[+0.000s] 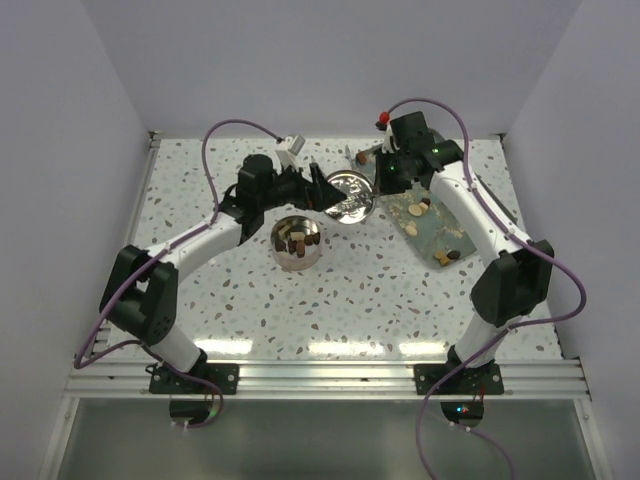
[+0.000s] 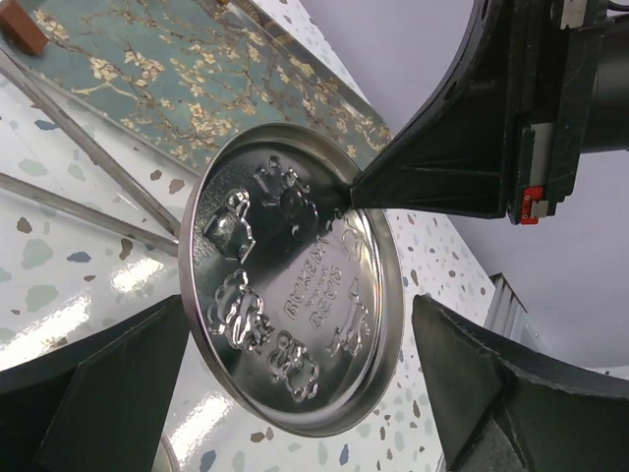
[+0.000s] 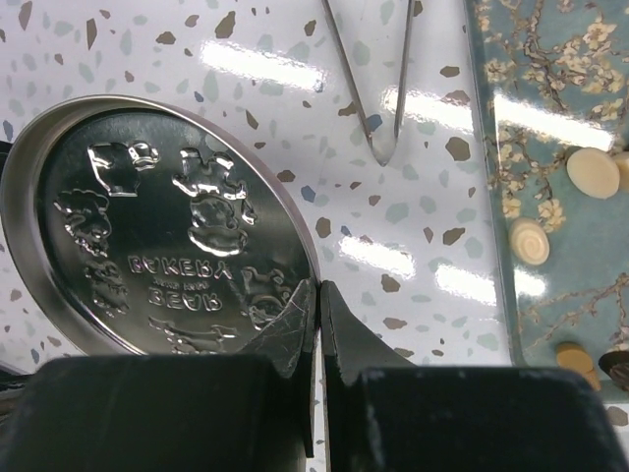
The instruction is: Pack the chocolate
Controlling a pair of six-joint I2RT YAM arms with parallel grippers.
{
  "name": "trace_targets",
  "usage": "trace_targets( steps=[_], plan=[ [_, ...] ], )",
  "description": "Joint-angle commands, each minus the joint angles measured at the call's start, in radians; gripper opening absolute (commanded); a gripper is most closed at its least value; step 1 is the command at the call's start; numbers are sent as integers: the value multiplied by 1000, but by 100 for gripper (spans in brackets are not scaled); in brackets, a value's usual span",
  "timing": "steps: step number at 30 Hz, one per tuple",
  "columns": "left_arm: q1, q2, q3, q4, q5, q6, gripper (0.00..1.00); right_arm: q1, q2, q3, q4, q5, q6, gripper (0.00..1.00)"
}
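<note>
The lid's hollow side [image 1: 352, 197] points up in my right gripper, so next my left gripper grabs the lid's free rim [image 2: 307, 430] and flips it before closing the tin.
The round metal tin [image 1: 296, 243] stands open on the table with brown and pale chocolate [image 1: 293, 239] in it. More chocolate [image 1: 420, 208] lies on the blossom-patterned tray [image 1: 436, 232]; pale pieces [image 3: 593, 172] show in the right wrist view. My right gripper [image 1: 379, 185] is shut on the rim of the embossed tin lid [image 1: 350, 196] and holds it tilted above the table, behind the tin. In the right wrist view its fingers [image 3: 317, 300] pinch the lid [image 3: 147, 226]. My left gripper [image 2: 300, 315] is open, one finger on each side of the lid [image 2: 295, 295], not touching.
Metal tongs [image 3: 378, 108] lie on the table beside the tray's [image 3: 550, 118] left edge. A lone brown chocolate [image 1: 360, 157] lies at the back near the right gripper. White walls enclose the table on three sides.
</note>
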Motion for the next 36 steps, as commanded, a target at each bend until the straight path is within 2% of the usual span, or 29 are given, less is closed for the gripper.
trace_targets(
  steps=[1,6,9,10,12,13,14,15,16,18,19,20,22,23,25,30,34,36],
  plan=[
    [-2,0,-14,93,21,-51,100,-2,-70,22,17,-47,29,0],
    [-2,-2,-14,82,27,-41,100,-2,-89,25,24,-65,39,0],
    [-2,14,-11,94,58,-50,91,-4,-98,21,37,-82,46,0],
    [-2,23,-7,95,65,-51,72,-4,-100,24,43,-85,49,0],
    [-2,32,-4,87,81,-53,53,-4,-101,27,45,-93,49,0],
    [0,40,-2,87,85,-54,38,-4,-101,32,44,-91,49,0],
    [-2,44,-1,88,99,-56,31,-4,-97,33,42,-93,49,0],
    [-2,49,3,91,105,-57,18,-2,-96,35,39,-93,46,0],
    [-2,60,9,93,111,-59,11,-2,-95,35,37,-93,46,2],
    [-2,67,16,95,125,-59,0,-4,-96,35,34,-90,49,16],
    [-2,72,22,93,127,-56,0,-4,-98,39,30,-88,49,23],
    [-2,70,24,91,115,-51,0,-4,-98,45,24,-84,48,39],
    [0,58,33,59,92,-1,0,-4,-101,77,-10,-62,39,53],
    [-2,54,41,30,37,34,0,-4,-103,93,-25,-51,36,65],
    [-2,25,70,-69,-42,189,0,-4,-109,145,-67,-30,26,73],
    [-17,-124,44,-131,-356,547,0,-9,-87,272,-131,-54,108,80],
    [-77,-212,-8,-84,-582,772,0,-15,-11,404,-179,-175,230,81],
    [-141,-239,-39,-33,-706,884,0,-15,28,413,-165,-287,314,80]
  ],
)
